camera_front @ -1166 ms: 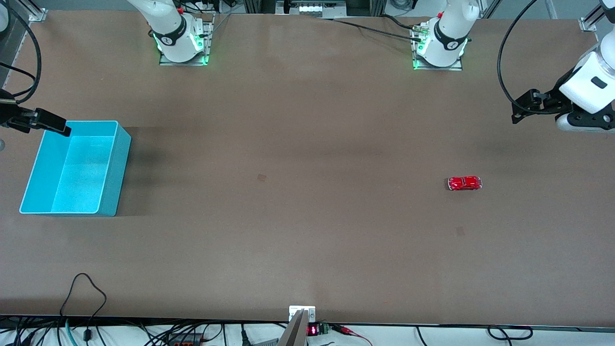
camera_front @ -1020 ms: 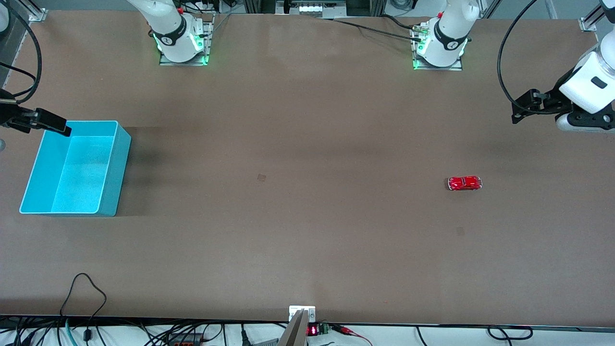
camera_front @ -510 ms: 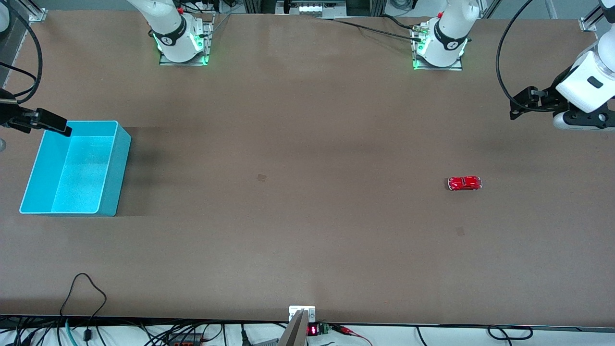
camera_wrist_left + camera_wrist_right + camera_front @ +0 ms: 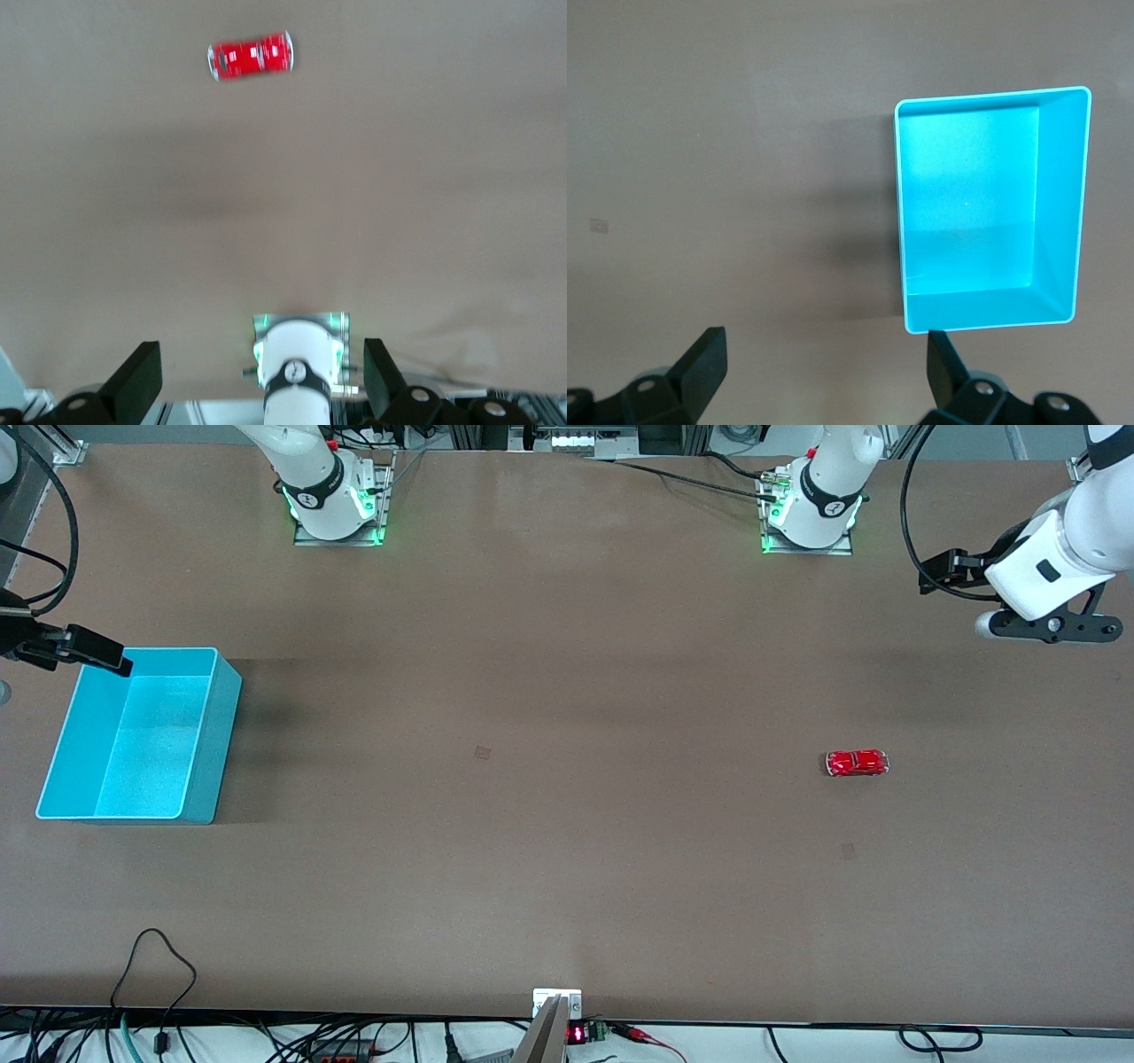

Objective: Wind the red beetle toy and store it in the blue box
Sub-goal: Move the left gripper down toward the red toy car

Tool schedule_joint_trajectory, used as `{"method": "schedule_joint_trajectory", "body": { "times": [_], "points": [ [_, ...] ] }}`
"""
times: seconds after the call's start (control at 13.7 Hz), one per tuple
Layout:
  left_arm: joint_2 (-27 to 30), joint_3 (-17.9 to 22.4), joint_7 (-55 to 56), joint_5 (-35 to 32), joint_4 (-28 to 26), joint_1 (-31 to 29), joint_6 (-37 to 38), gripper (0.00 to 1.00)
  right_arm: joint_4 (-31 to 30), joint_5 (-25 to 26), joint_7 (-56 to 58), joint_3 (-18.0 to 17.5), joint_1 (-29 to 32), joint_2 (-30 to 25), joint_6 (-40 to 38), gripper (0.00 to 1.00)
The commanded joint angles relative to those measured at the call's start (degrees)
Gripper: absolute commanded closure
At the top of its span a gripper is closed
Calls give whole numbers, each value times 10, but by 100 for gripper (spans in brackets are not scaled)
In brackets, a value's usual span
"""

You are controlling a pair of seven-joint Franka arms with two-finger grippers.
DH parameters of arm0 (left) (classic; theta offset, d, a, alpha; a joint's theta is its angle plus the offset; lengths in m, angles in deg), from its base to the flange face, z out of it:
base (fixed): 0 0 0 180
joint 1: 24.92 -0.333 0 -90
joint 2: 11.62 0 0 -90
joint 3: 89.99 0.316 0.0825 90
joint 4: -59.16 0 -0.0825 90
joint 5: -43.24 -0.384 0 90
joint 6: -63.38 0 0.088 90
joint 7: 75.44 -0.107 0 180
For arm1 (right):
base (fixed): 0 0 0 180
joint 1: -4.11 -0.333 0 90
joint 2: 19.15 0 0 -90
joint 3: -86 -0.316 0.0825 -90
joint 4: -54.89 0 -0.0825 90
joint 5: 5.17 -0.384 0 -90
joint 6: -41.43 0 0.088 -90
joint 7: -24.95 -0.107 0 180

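My left gripper should go down, pull the toy (image 4: 857, 763) back and let it go toward the box, since the red beetle toy is far from the blue box (image 4: 149, 739).
The red beetle toy (image 4: 857, 763) stands alone on the brown table toward the left arm's end. It also shows in the left wrist view (image 4: 251, 56). The blue box (image 4: 221, 735) stands empty at the right arm's end and fills part of the right wrist view (image 4: 1056, 204). My left gripper (image 4: 1045, 625) hangs high over bare table at the left arm's end, well apart from the toy, open and empty (image 4: 261, 382). My right gripper (image 4: 89, 650) waits over the box's corner at the table's edge, open and empty (image 4: 824, 367).
The two arm bases (image 4: 337, 506) (image 4: 811, 514) stand along the table's edge farthest from the front camera. The left arm's base also shows in the left wrist view (image 4: 299, 365). A loose black cable (image 4: 155, 957) lies at the edge nearest the front camera.
My left gripper has swung a little toward the arm bases and the table's middle. The toy, the box and the right arm have not moved.
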Motion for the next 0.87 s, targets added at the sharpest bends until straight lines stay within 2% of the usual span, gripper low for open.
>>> {"method": "schedule_joint_trajectory", "body": {
  "times": [0.0,0.44,0.58,0.8],
  "points": [
    [-7,-9,-28,6,7,4,31,0,0,-2,-5,-1,0,-3,-4,0],
    [-25,-8,-342,-4,-4,-18,-2,0,0,-2,-3,-1,0,-3,-4,0],
    [-25,-8,-438,-18,-29,-27,-56,0,0,-2,-1,-1,1,-3,-4,0],
    [-23,-8,-594,-34,-103,-39,-193,0,0,-2,1,-1,3,-3,-4,0]
  ]
}}
